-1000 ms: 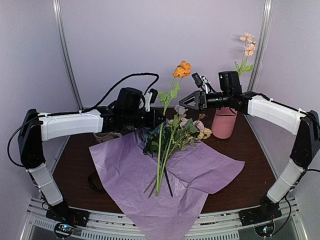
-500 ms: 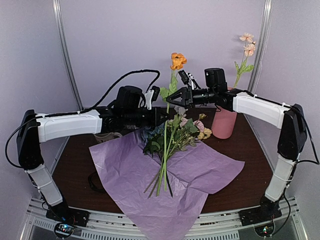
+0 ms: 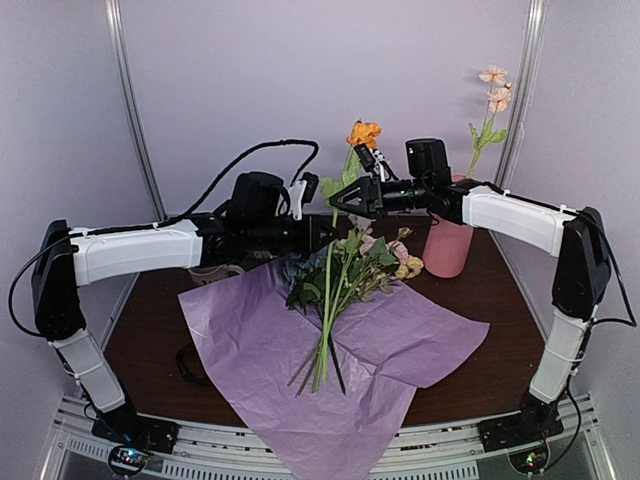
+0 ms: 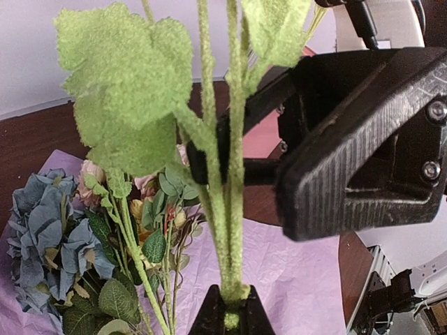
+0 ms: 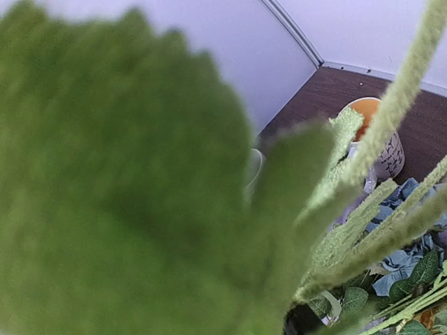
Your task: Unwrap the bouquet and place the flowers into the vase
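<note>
The pink vase (image 3: 448, 242) is far away from my left gripper on the stem, so next my right gripper grabs the stem (image 3: 336, 192) among its leaves and brings the flower to the vase.
An orange flower (image 3: 363, 133) stands upright on a long green stem (image 4: 230, 209). My left gripper (image 3: 325, 233) is shut on that stem around its middle, and the left wrist view shows the fingertips (image 4: 213, 314) pinching it. My right gripper (image 3: 346, 203) is at the same stem higher up, among its leaves, with black fingers (image 4: 349, 153) beside it. A blurred leaf (image 5: 126, 181) fills the right wrist view, so I cannot tell whether those jaws press the stem. Other flowers (image 3: 345, 270) lie on the opened lilac tissue paper (image 3: 290, 370). The pink vase (image 3: 447, 247) holds two peach blooms (image 3: 493, 92).
A patterned mug (image 3: 213, 272) sits under my left forearm, and its orange inside (image 5: 377, 136) shows in the right wrist view. A black ribbon (image 3: 190, 362) lies at the paper's left edge. Grey walls close in the back and sides.
My right gripper swung left from near the vase to the held stem and its jaws narrowed there. The orange bloom tipped slightly right. My left gripper kept its grip.
</note>
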Controlling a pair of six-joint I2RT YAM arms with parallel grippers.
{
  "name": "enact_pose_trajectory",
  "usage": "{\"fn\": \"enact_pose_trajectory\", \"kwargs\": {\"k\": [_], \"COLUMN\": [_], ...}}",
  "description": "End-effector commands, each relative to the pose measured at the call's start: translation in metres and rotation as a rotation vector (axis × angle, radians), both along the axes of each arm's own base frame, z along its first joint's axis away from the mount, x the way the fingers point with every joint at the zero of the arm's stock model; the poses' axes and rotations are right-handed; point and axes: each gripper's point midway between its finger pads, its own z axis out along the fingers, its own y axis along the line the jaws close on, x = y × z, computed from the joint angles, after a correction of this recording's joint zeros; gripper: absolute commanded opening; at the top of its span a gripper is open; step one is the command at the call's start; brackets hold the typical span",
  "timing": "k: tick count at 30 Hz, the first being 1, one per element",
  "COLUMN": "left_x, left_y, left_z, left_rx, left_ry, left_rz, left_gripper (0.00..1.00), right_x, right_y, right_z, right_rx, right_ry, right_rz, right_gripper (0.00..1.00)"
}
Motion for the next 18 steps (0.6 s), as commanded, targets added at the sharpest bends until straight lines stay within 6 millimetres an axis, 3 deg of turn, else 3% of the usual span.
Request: {"fn": "enact_pose_trajectory", "kwargs": {"k": [1, 7, 14, 17, 18], "left_x": [-0.006, -0.005, -0.004, -0.004, -0.003], "left_y": [-0.009, -0.010, -0.012, -0.012, -0.012], "left_z": [0.031, 0.029, 0.024, 0.021, 0.020], "left_rx": [-0.079, -0.079, -0.069, -0.061, -0.057], "left_ry": [-0.070, -0.065, -0.053, -0.050, -0.048], "left_rz": [-0.034, -0.032, -0.034, -0.033, -0.031], "left_gripper": [0.00, 0.00, 0.00, 0.00, 0.05], "right_x": [0.004, 0.004, 0.003, 0.003, 0.003], "right_y": [0.007, 0.007, 0.008, 0.007, 0.007], "right_z": [-0.016, -0.020, -0.021, -0.019, -0.018], "right_rx": [-0.023, -0.027, -0.026, -0.026, -0.025], "right_ry": [0.029, 0.039, 0.043, 0.040, 0.036], "right_rz": [-0.003, -0.002, 0.004, 0.000, 0.000], "right_gripper": [0.42, 0.29, 0.01, 0.00, 0.00]}}
